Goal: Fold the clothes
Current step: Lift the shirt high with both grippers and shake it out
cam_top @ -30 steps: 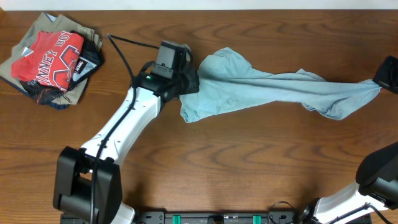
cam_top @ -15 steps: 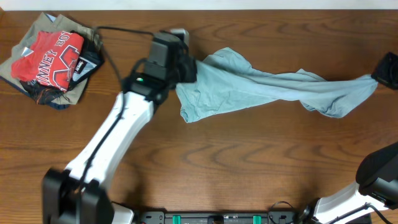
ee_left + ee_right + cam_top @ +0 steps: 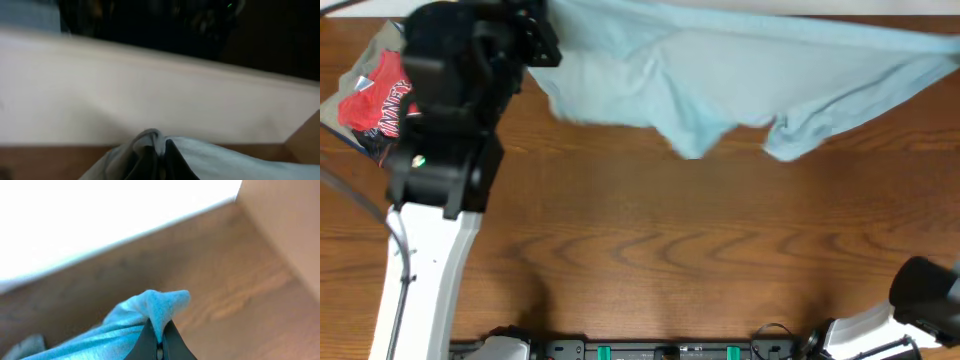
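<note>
Next, I put the garment down and take its loose side edge (image 3: 552,98) with my left gripper, because the garment's lower edge (image 3: 692,146) hangs in uneven folds from my grippers.
The pale blue-grey garment (image 3: 720,75) hangs stretched across the top of the overhead view, lifted high toward the camera. My left gripper (image 3: 535,40) is shut on its left end; in the left wrist view the fingers (image 3: 159,160) pinch a fold of the garment (image 3: 225,162). My right gripper is out of the overhead view past the right edge; in the right wrist view its fingers (image 3: 160,342) are shut on a bunched corner of the garment (image 3: 160,305).
A pile of other clothes, with a red T-shirt with white lettering (image 3: 380,105) on top, lies at the table's back left, partly hidden by my left arm (image 3: 440,190). Brown wooden table (image 3: 670,260) below.
Both grippers have risen sharply with the garment. It was draped on the table; now it hangs stretched in the air, close to the overhead camera. The left arm swung left and up.
</note>
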Robot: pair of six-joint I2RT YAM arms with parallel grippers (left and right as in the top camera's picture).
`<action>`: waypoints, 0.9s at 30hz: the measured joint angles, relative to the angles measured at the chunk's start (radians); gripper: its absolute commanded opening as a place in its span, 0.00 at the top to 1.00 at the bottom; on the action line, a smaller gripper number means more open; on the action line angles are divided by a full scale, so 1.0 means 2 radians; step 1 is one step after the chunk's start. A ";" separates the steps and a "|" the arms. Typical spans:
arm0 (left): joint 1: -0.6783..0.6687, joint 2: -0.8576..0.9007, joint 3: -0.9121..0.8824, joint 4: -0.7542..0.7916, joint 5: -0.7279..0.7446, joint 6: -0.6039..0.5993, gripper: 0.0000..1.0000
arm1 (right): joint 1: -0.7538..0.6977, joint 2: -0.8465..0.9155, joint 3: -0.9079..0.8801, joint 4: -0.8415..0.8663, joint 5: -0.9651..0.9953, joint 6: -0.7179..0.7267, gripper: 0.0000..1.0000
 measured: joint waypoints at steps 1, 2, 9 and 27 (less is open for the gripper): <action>0.001 -0.008 0.004 0.003 0.000 0.007 0.94 | 0.000 -0.006 0.011 0.004 0.000 -0.001 0.99; 0.001 -0.014 0.006 0.005 0.000 0.011 0.94 | 0.000 -0.015 0.023 0.010 0.000 -0.001 0.99; 0.002 -0.060 0.012 -0.004 -0.004 0.033 0.94 | 0.000 -0.071 0.053 0.027 0.000 -0.001 0.99; 0.002 0.072 0.014 -0.044 -0.038 0.044 0.94 | 0.014 0.005 0.053 -0.001 0.000 -0.001 0.99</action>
